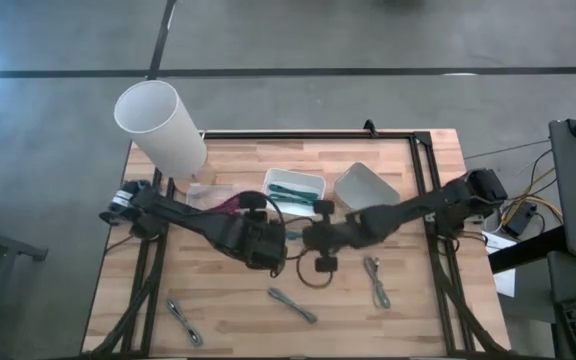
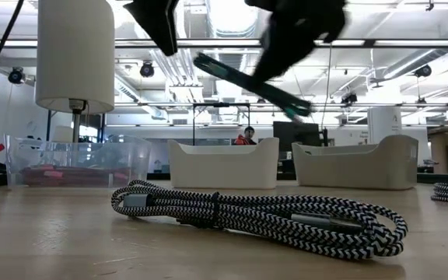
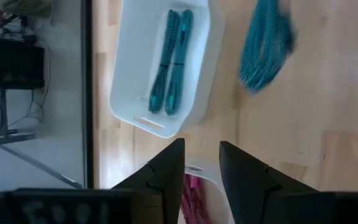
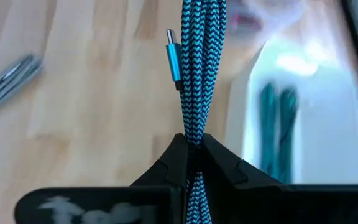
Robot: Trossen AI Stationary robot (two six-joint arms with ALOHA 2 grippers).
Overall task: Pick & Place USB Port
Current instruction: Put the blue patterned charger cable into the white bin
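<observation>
My left gripper should move back before I lower the cable into the white bin (image 1: 294,188), because it is close beside the teal cable (image 2: 215,68) in my right gripper.
A teal braided USB cable (image 4: 197,74), folded into a bundle with a blue plug (image 4: 173,53), is up in the air above the table's middle with my right gripper (image 4: 191,146) shut on it. It shows blurred in the low view (image 2: 247,82) and in the left wrist view (image 3: 266,43). My left gripper (image 3: 201,162) hovers open and empty just left of it, over the clear bin's edge. A white bin (image 1: 293,185) with more teal cables (image 3: 173,62) stands behind both grippers. My right gripper pinches the folded teal bundle (image 4: 194,127) between its two fingers, several strands together. The bundle lies across the fingers and sticks out on both sides of them, plug end to the left. It is lifted clear of the table and hangs slanted in the low view.
A clear bin (image 1: 213,195) with pink cables stands at the back left beside a tall white cylinder (image 1: 160,125). A second white bin (image 1: 366,185) is at the back right. Grey cables (image 1: 293,305) (image 1: 183,320) (image 1: 376,280) lie along the near side, a black-and-white one (image 2: 263,214) closest.
</observation>
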